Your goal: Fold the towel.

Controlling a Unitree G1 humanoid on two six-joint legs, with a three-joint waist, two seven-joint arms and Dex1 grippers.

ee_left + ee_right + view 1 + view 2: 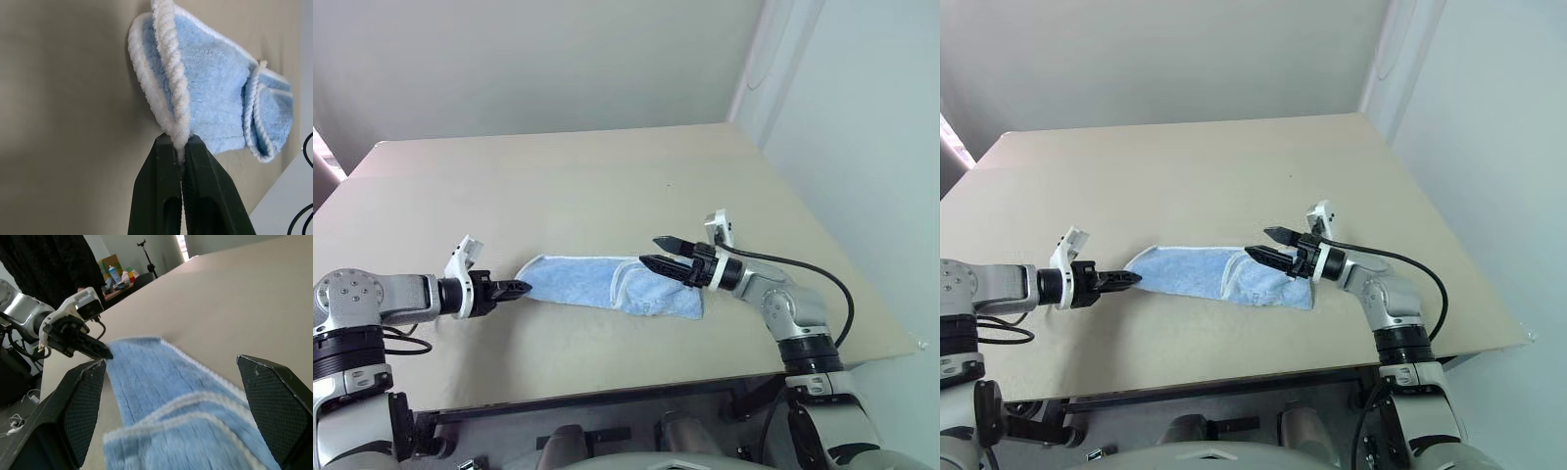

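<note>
Next, my right gripper retreats first, as it hovers open over the towel's folded part (656,299), where the pinched corner (536,281) must land when my left gripper folds it over.
The light blue towel (592,279) lies on the table, its right part bunched into a fold (656,294). My left gripper (521,288) is shut on the towel's left corner, pinching the white edging (172,93) between its fingertips and lifting that corner slightly. My right gripper (649,250) hovers open just above the folded right part, nothing between its fingers (83,401). In the right wrist view the towel (146,387) runs away towards the left gripper (105,352).
The beige table (607,176) spreads wide beyond the towel, with its front edge (607,387) close behind both arms and its right edge (842,245) near the right arm. A black cable (822,279) loops by the right wrist.
</note>
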